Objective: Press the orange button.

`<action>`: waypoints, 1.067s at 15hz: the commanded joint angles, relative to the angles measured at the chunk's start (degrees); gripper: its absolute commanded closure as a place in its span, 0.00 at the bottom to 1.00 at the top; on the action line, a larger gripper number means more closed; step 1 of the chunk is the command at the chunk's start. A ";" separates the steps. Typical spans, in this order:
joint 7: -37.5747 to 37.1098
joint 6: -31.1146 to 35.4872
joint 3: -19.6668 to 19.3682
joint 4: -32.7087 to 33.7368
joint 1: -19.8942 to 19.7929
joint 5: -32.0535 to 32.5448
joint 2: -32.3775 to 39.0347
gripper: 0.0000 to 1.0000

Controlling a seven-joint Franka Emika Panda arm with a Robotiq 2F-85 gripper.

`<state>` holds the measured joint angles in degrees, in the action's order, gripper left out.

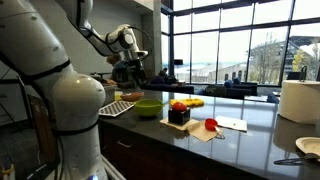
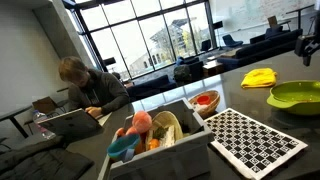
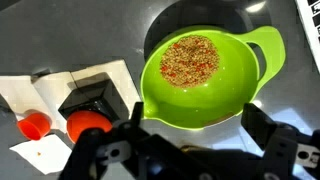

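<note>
I should stay high and swing back over the dark box (image 1: 179,116) before I press, because my gripper is hanging above the green bowl (image 1: 149,108), well away from the orange button.
The orange button (image 3: 86,123) is a small round orange-red cap on a dark box (image 3: 97,100), at the lower left of the wrist view. In an exterior view the button (image 1: 179,104) sits on the counter just past the green bowl (image 1: 148,107). My gripper (image 3: 197,127) is open and empty. It hangs well above the counter, over the near rim of the green bowl (image 3: 160,95), with the button off to its left and apart from it. In an exterior view the gripper (image 1: 128,68) is high above the counter's far end.
A red round object (image 3: 35,125) lies next to white paper, on the edge of a tan board beside the box. A yellow thing (image 1: 191,102), a checkered board (image 1: 118,107), a paper roll (image 1: 298,100) and a plate (image 1: 310,148) stand on the counter. A bin of toys (image 2: 150,135) and a seated person (image 2: 85,85) also show.
</note>
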<state>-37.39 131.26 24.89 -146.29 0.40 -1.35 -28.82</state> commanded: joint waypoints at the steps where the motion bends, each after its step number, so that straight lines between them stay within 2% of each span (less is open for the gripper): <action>1: -0.93 -0.14 -1.82 0.08 1.88 1.29 0.39 0.00; 5: -0.93 -0.14 -1.82 0.08 1.88 1.29 0.40 0.00; 8: -0.70 -3.32 -1.63 -0.98 2.31 2.95 -0.08 0.00; 12: 1.28 -8.16 -3.22 -7.71 5.57 1.44 -3.24 0.00; 14: 1.44 -5.46 -4.21 -13.25 7.35 0.77 -6.32 0.00; 16: 0.25 1.32 -5.68 -20.10 8.23 -0.43 -10.30 0.00</action>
<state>-36.82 125.47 21.38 -156.26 6.50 -0.18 -30.95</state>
